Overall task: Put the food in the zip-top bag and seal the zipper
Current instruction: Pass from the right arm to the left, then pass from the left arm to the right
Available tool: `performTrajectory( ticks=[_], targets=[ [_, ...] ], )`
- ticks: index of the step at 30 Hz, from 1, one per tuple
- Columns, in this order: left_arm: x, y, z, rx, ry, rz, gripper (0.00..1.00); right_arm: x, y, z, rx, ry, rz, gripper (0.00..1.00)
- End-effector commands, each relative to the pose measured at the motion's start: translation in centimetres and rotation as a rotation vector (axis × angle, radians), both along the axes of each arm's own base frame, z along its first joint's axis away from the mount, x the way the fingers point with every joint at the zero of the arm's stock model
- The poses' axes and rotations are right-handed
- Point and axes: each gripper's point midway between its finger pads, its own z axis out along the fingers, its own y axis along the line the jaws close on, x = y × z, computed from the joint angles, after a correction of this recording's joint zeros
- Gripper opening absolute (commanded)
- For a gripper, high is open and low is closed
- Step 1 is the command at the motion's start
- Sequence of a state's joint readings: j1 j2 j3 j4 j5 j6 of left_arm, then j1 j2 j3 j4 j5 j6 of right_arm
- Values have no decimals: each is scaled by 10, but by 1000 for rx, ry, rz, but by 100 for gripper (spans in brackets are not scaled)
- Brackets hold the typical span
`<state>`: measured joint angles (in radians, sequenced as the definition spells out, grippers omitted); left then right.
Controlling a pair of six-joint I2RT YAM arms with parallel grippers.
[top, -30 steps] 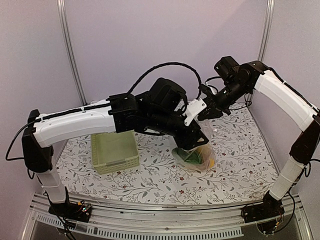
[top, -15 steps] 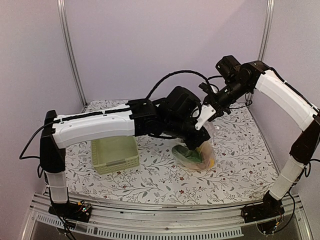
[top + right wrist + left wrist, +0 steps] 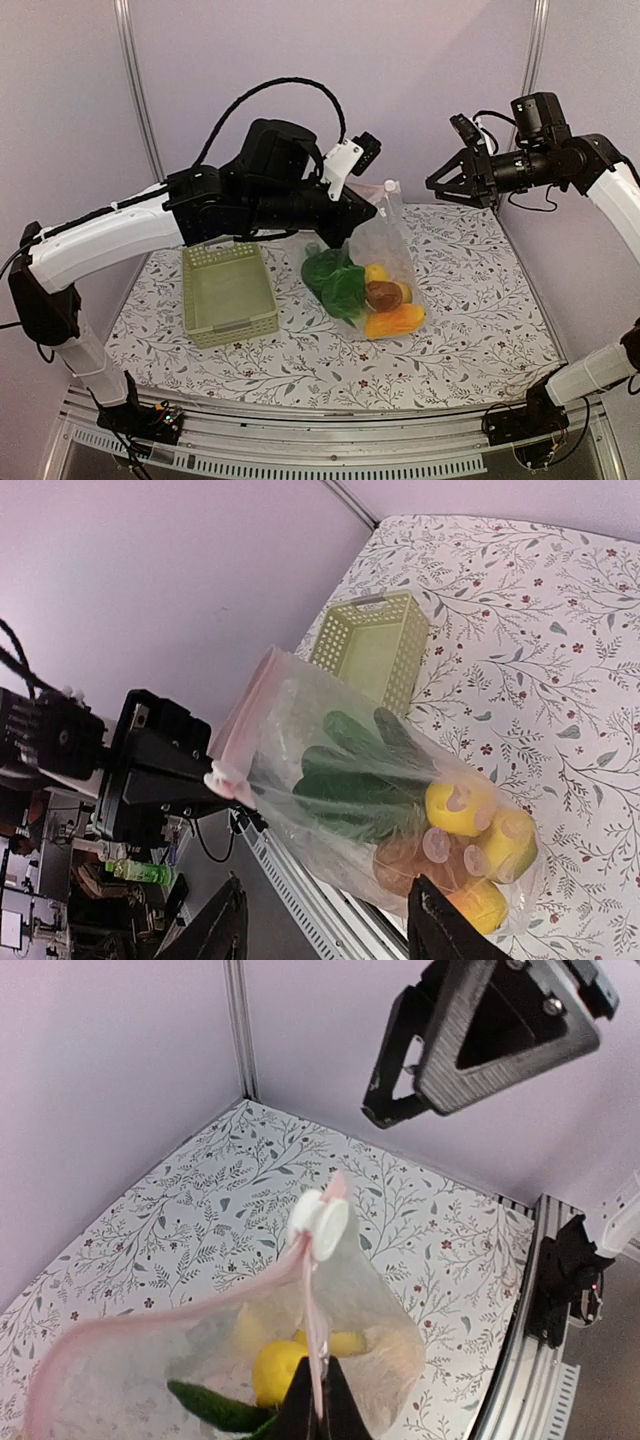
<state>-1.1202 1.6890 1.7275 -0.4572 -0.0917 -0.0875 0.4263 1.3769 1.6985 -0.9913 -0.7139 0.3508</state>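
I expect the white slider (image 3: 391, 187) to run along the whole zipper and close the bag when I pull it, because the slider is at the zipper's very end (image 3: 393, 194).
The zip-top bag (image 3: 385, 250) hangs upright over the table, its bottom resting on the cloth. My left gripper (image 3: 366, 211) is shut on its zipper (image 3: 312, 1330), the fingertips (image 3: 335, 1418) pinching the pale pink strip. A white slider (image 3: 320, 1225) sits at the strip's far end. Inside lie the food pieces: dark green ones (image 3: 335, 280), yellow lemons (image 3: 455, 808), a brown piece (image 3: 383, 295) and an orange one (image 3: 395, 320). My right gripper (image 3: 438, 190) hangs open to the right of the bag, apart from it, with nothing between its fingers (image 3: 228, 925).
A pale green slotted basket (image 3: 228, 292) stands left of the bag on the flower-patterned tablecloth (image 3: 480, 300). Purple walls close the back and sides. A metal rail (image 3: 330, 440) runs along the near edge.
The left gripper shut on the bag's top edge, lifted it and drew back to the left. The right gripper opened, let go and swung away to the right.
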Motion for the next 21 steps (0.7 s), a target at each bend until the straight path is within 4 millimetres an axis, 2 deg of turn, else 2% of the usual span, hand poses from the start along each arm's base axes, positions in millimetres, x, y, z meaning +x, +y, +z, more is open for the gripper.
performTrajectory(
  ticks=[1,5,9,13,17,21],
  targets=[
    [7,11,16,-103,0,30,0,-10,10,8,103,-129,92,53],
    [9,11,-2,-97,27,31,0,-12,9,-3,84,-208,104,50],
    [6,12,-12,-89,45,5,0,-6,16,-9,83,-277,129,44],
    [-13,9,-8,-121,58,-105,0,0,34,-20,57,-293,184,38],
    [-27,9,-1,-141,52,-186,1,-4,52,-26,66,-318,252,39],
    [-31,11,-5,-122,59,-211,1,-11,65,-28,109,-312,325,41]
  ],
)
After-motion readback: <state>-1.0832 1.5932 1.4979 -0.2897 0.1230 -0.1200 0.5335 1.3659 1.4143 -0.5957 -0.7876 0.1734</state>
